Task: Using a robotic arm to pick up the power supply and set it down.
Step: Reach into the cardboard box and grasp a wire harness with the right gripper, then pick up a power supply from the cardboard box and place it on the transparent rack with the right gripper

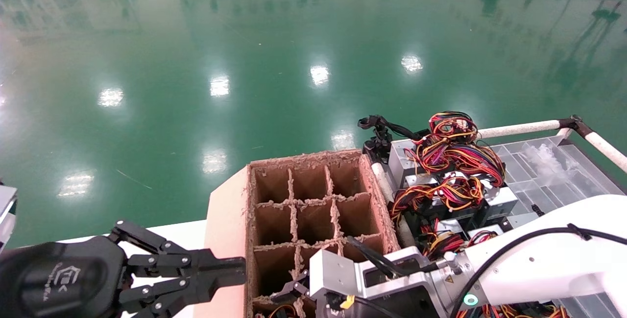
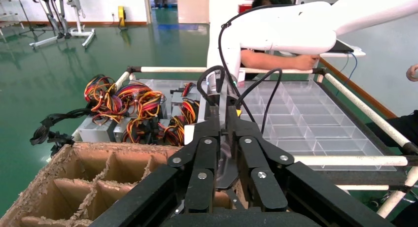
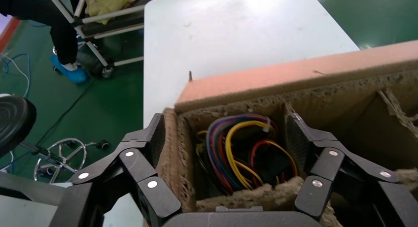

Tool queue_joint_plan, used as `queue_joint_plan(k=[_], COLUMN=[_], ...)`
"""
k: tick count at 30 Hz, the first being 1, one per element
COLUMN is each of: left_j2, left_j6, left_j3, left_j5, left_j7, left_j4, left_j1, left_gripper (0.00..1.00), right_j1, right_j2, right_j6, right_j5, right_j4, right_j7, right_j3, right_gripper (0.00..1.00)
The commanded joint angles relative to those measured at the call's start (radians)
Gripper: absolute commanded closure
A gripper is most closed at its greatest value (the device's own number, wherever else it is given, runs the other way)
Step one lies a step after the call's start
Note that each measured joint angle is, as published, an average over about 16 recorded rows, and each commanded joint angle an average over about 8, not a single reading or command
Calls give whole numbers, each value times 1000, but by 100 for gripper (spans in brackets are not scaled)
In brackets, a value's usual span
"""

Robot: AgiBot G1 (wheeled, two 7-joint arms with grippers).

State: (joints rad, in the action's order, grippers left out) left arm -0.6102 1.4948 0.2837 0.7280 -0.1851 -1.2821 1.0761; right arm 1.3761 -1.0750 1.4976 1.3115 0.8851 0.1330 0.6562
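Note:
The power supply (image 3: 263, 165) will come along and hang below the wires when I lift, because the coloured wire bundle (image 3: 228, 149) loops back down into the cell.
A power supply sits down in a near-row cell of the divided cardboard box (image 3: 296, 74). Only its coloured wire bundle (image 3: 236, 153) shows; the metal body is hidden under it. My right gripper (image 3: 226, 128) hangs open over that cell, one finger outside the box's wall and the other past the cell's far divider, gripping nothing. In the head view this gripper (image 1: 296, 292) is at the box's near edge, on the white robotic arm (image 1: 539, 259). My left gripper (image 1: 237, 266) is shut and empty beside the box's left flap.
Several more power supplies (image 1: 450, 171) with tangled wires are piled on the cart to the right of the box (image 1: 313, 159). A clear compartment tray (image 1: 548, 161) and white pipe rails (image 1: 519, 128) lie beyond them. The box stands on a white table (image 1: 181, 232). A person (image 2: 276, 59) leans behind the cart.

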Motion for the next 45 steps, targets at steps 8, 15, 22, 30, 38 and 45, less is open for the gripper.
queue_joint_plan(k=[8,15,22,30,38,45], left_j2=[0,0,1,1,1,1], left_j6=[0,-1,-1,-1,-1,-1], left_j3=[1,1,2,2,3,3], left_j5=[0,-1,-1,-2,-2,-2], left_j7=[0,1,1,1,1,2], left_j4=[0,0,0,0,0,0], left_j1=[0,0,0,0,1,1], left_gripper=[0,0,0,0,0,0], right_j1=[21,28,33,33,34,30], right_j2=[-26,-25,-16,-13,-3,27], right_j6=[3,6,8,9,23,41], right_j5=[34,48,63,66,53,15], right_j4=[-54,-76,-74,-73,-77,-64], right_j7=[-28,-39,-34,-29,-30,-21], right_j3=[21,28,35,37,33,15], right_gripper=[100,100,100,100,100,100])
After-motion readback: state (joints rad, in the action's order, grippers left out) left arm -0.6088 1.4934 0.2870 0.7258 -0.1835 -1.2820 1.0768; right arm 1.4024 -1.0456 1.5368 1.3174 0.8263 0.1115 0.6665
